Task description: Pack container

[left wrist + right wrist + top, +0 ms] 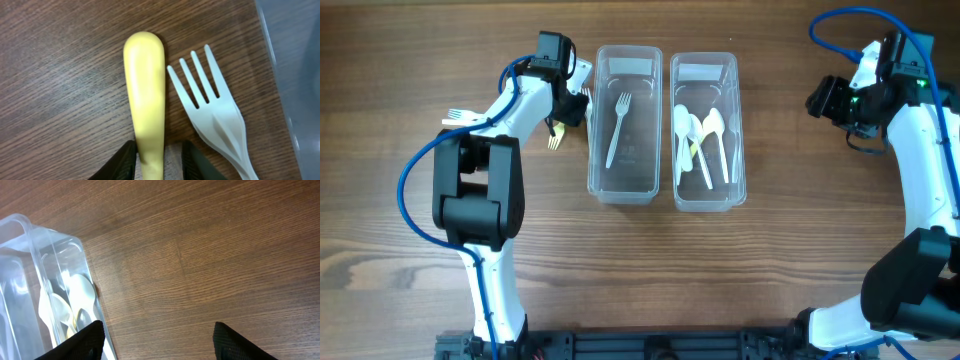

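I should first pull the yellow utensil clear with my left gripper, because the white fork crowds the yellow utensil's handle. Then I should open that gripper wide and grab the yellow utensil's handle.
Two clear plastic containers stand side by side. The left container holds one white fork. The right container holds several white spoons; it also shows in the right wrist view. My left gripper is just left of the left container. In the left wrist view its jaws straddle the handle of a yellow utensil lying on the table, the left jaw touching it and a small gap at the right jaw. A white fork lies beside it. My right gripper is open and empty.
More white cutlery lies on the table left of the left arm. The yellow utensil's end pokes out below the left gripper. The right arm stands at the far right, its gripper over bare wood right of the containers.
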`<state>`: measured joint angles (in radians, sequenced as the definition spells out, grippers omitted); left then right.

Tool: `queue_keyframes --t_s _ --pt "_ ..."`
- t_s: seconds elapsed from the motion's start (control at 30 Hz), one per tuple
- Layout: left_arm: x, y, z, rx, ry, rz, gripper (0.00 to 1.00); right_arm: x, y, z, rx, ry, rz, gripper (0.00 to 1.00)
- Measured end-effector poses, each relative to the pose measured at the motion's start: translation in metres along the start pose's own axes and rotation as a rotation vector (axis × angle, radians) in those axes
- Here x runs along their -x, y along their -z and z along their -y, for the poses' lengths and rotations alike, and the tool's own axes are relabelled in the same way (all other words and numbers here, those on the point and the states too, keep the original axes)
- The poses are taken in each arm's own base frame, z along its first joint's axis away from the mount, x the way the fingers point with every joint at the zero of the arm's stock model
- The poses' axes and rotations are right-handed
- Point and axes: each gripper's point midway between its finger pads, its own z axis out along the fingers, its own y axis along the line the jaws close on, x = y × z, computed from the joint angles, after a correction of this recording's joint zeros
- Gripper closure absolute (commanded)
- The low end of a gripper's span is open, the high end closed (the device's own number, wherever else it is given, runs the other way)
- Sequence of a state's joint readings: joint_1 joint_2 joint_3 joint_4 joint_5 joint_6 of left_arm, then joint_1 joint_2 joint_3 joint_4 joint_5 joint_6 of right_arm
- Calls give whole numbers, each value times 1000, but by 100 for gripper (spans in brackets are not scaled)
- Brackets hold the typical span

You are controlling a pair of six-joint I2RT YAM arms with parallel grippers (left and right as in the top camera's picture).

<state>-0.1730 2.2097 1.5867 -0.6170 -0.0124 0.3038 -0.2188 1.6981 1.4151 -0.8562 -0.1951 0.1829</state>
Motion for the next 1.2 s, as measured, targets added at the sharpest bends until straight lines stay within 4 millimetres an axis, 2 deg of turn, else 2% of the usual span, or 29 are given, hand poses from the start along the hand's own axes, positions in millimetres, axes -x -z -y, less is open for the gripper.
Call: queue_keyframes --t_s 0.07,0.23,0.53,0.6,0.73,0.8,0.9,1.03,1.1,1.2 --pt "0 0 0 -3 16 0 74 0 0 0 0 0 0 31" --pt "-2 -1 4 -20 34 -4 96 1 0 0 1 1 4 30" --pt "-2 2 2 -24 70 1 96 0 0 0 0 0 1 31" --pt "-2 10 -6 -17 115 11 96 0 0 0 0 0 -1 31" --pt "-11 15 -25 -11 188 4 96 0 0 0 0 0 -1 31" --pt "-24 15 -33 -2 215 -29 96 0 0 0 0 0 -1 31" --pt "-37 12 -41 11 237 -64 96 0 0 0 0 0 0 31" --pt "-39 12 -40 10 237 -72 96 0 0 0 0 0 0 31" --pt "-40 12 -40 9 237 -76 73 0 0 0 0 0 1 30" --pt "-39 17 -41 14 251 -68 52 1 0 0 1 1 3 30"
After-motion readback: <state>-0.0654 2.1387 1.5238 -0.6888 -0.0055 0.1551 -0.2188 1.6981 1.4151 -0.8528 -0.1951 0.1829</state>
